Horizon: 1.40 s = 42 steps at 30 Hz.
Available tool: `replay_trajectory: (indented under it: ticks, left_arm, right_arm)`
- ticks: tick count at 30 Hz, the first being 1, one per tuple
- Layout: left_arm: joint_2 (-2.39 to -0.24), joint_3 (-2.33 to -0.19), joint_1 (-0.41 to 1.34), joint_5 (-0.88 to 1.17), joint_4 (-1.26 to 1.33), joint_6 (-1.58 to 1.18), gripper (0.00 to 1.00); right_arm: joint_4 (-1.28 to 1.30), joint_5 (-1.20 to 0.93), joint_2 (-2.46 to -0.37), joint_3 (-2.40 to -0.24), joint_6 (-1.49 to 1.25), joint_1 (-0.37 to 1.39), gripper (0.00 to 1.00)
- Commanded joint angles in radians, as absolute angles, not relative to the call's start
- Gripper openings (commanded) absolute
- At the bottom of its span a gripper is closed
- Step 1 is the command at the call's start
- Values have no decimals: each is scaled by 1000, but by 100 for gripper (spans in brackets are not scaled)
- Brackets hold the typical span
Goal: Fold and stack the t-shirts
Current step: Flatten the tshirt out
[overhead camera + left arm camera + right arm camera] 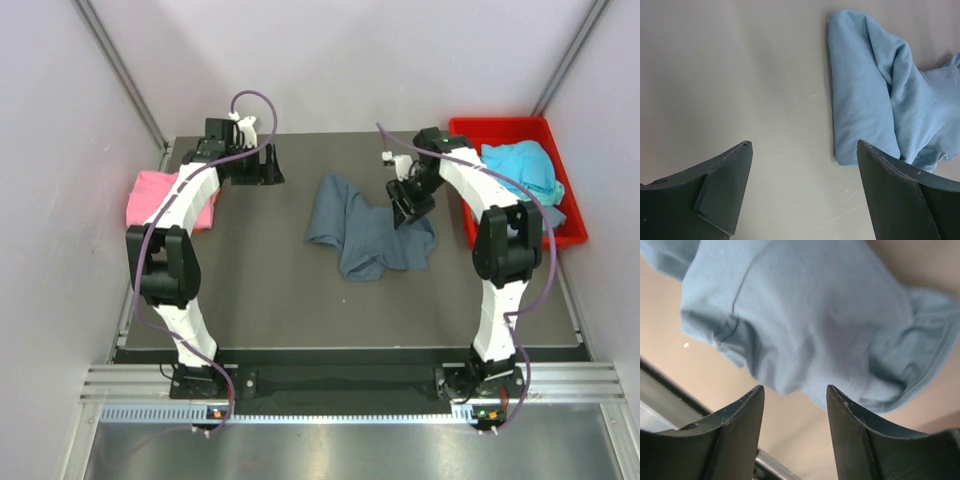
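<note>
Limp, overlapping folds (pixel 347 232) are bunched in the t-shirt's middle, so the grey-blue t-shirt (pixel 382 240) will drop open into a wide, sagging sheet when the robot lifts it with both grippers.
A crumpled grey-blue t-shirt (pixel 368 230) lies in the middle of the table; it shows in the left wrist view (pixel 875 95) and the right wrist view (pixel 810 315). A folded pink t-shirt (pixel 160 195) lies at the table's left edge. A light blue t-shirt (pixel 522 170) sits in the red bin (pixel 570 220). My left gripper (pixel 270 165) is open and empty over bare table, left of the grey-blue shirt (pixel 802 150). My right gripper (pixel 405 205) is open and empty over the grey-blue shirt.
The red bin stands at the table's back right corner. Grey walls close in the left, right and back sides. A metal rail (pixel 340 385) runs along the near edge by the arm bases.
</note>
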State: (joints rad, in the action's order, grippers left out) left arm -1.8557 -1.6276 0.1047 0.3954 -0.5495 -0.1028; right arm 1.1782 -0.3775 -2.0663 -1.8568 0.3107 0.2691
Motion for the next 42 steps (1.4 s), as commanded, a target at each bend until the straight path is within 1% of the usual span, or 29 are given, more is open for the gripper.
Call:
replay_trajectory:
  ticks: [1,3,4,6,7,11,20,26,30,35,41,42]
  left_arm:
    - [-1864,-1675,106,423,-537,-98,89]
    - [-1871,-1677,106,429,-543,-97,89]
    - [-1876,-1677,107,431,-545,-95,89]
    - [-1881,-1678,106,437,-549,-94,89]
    - [-1885,-1680,106,440,-551,-92,89]
    - [-1907,-1706,106,448,-566,-80,89]
    - [-1933,-1738,129,420,-580,-48,88]
    - [-1930,-1746,147,391,-592,-25,89]
    - [-1936,-1759,147,377,-592,-23,89]
    - [-1948,-1767,147,383,-588,-31,89]
    - [-1953,-1770,147,382,-588,-31,89]
    - [-1951,-1769,147,380,-589,-32,89]
  right_arm:
    - [1184,-493,-1991,-1746,275,187,53]
    - [1206,-567,-1976,-1685,273,147,54]
    - [1212,-650,-1962,-1617,275,103,54]
    - [1216,-733,-1951,-1544,262,54,54]
    - [1215,-788,-1950,-1473,259,13,54]
    - [1210,-828,-1954,-1384,271,-55,54]
    - [1221,-836,-2060,-1469,291,-97,53]
    - [1195,-743,-2137,-1517,265,-91,53]
    - [1186,-675,-2137,-1505,261,-72,53]
    - [1160,-673,-2151,-1494,249,-49,53]
    - [1160,-686,-2197,-1548,241,-8,52]
    - [1160,-687,-2204,-1557,241,32,52]
